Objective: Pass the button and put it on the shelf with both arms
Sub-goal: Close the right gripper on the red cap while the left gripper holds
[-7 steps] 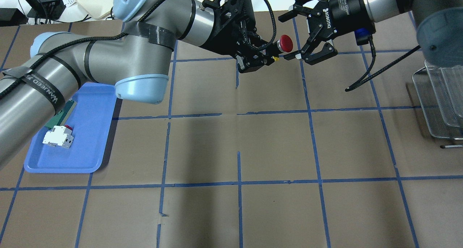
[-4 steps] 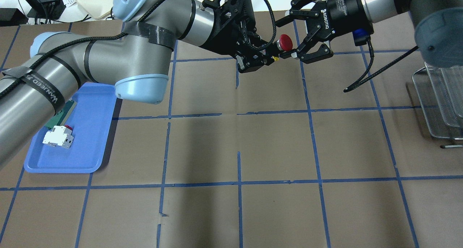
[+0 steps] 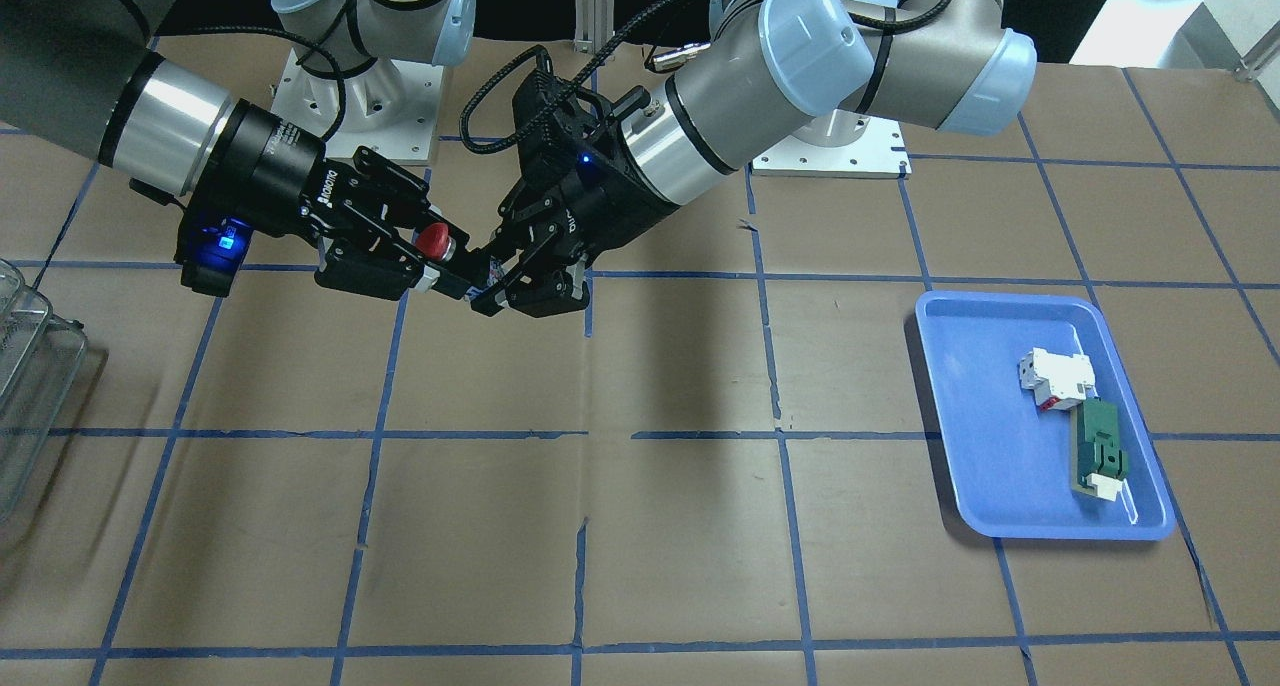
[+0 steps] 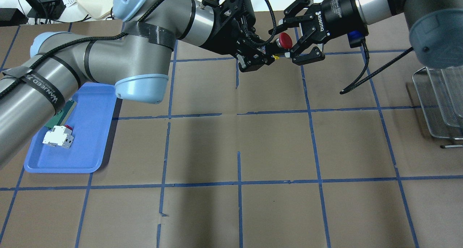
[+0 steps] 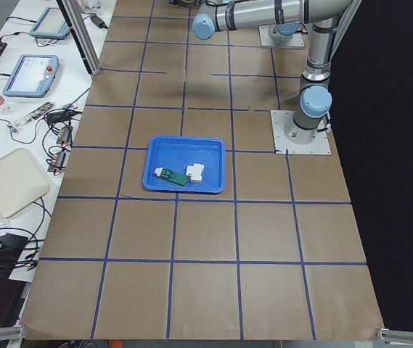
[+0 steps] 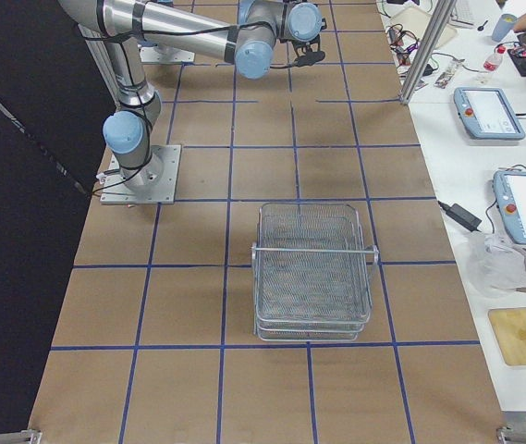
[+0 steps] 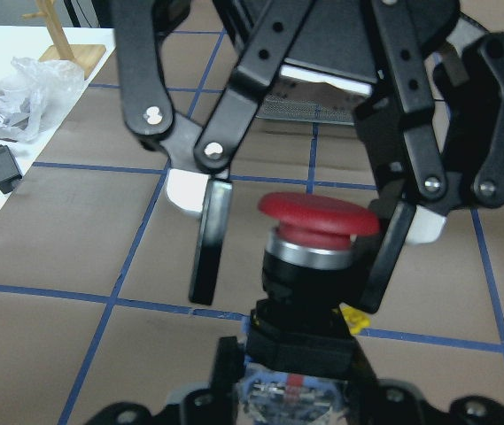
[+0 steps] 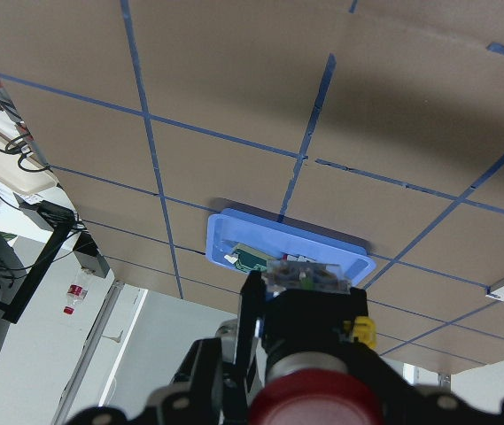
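The red cap is joined to the black body by a silver collar (image 8: 306,363), so the clear end block (image 8: 305,276) will move along when I carry the button.
The button (image 4: 284,40) has a red cap and a black body, and is held in the air over the far middle of the table. My left gripper (image 4: 272,52) is shut on its lower body and clear end block, also in the front-facing view (image 3: 485,281). My right gripper (image 4: 283,42) is open, with one finger on each side of the red cap. In the left wrist view the cap (image 7: 320,215) sits between those fingers (image 7: 209,239), with a gap on the left side. The shelf (image 6: 313,268) stands at the table's right end (image 4: 439,103).
A blue tray (image 4: 90,132) at the left holds a white block (image 4: 58,136) and a green flat part (image 4: 65,110); it also shows in the front-facing view (image 3: 985,446). A black cable (image 4: 365,74) hangs from the right wrist. Brown paper with blue tape lines covers the table.
My right gripper has moved left toward the button, so its open fingers now bracket the red cap. The left gripper with the button has barely moved.
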Available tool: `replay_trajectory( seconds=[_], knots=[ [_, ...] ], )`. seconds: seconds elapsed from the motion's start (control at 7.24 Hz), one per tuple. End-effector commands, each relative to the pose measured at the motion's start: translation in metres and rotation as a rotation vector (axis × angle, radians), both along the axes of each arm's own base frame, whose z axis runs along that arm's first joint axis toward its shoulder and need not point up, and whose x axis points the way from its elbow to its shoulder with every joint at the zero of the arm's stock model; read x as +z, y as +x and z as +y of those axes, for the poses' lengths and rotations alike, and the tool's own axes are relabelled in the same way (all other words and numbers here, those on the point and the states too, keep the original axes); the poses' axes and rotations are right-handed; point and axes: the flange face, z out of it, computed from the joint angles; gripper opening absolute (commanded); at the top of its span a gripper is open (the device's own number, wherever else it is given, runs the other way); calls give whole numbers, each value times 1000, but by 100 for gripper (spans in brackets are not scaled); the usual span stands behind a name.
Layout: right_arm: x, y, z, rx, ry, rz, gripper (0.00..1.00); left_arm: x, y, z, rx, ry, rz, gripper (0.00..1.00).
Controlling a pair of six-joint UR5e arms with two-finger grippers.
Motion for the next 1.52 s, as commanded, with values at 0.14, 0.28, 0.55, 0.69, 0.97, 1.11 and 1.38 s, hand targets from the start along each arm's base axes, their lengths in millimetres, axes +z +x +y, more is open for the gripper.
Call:
replay_trajectory(
  seconds=[0.14,0.28,0.55,0.69,0.97,1.11,1.38],
  knots=[
    [0,-1,1,-8,8,-27,0,1,-1,0,1,5,10,20],
    [0,-1,1,-8,8,-27,0,3,-1,0,1,1,13,21],
    [0,-2,0,-11,6,-27,0,3,-1,0,3,2,14,20],
    [1,-2,1,-11,5,-27,0,3,-1,0,3,2,14,20],
    [2,-3,2,-16,8,-26,0,2,-2,1,1,3,14,21],
    [2,-3,2,-17,10,-24,0,3,-2,1,1,2,14,21],
    [2,-3,2,-17,10,-23,0,4,-1,1,2,0,13,28]
  ],
)
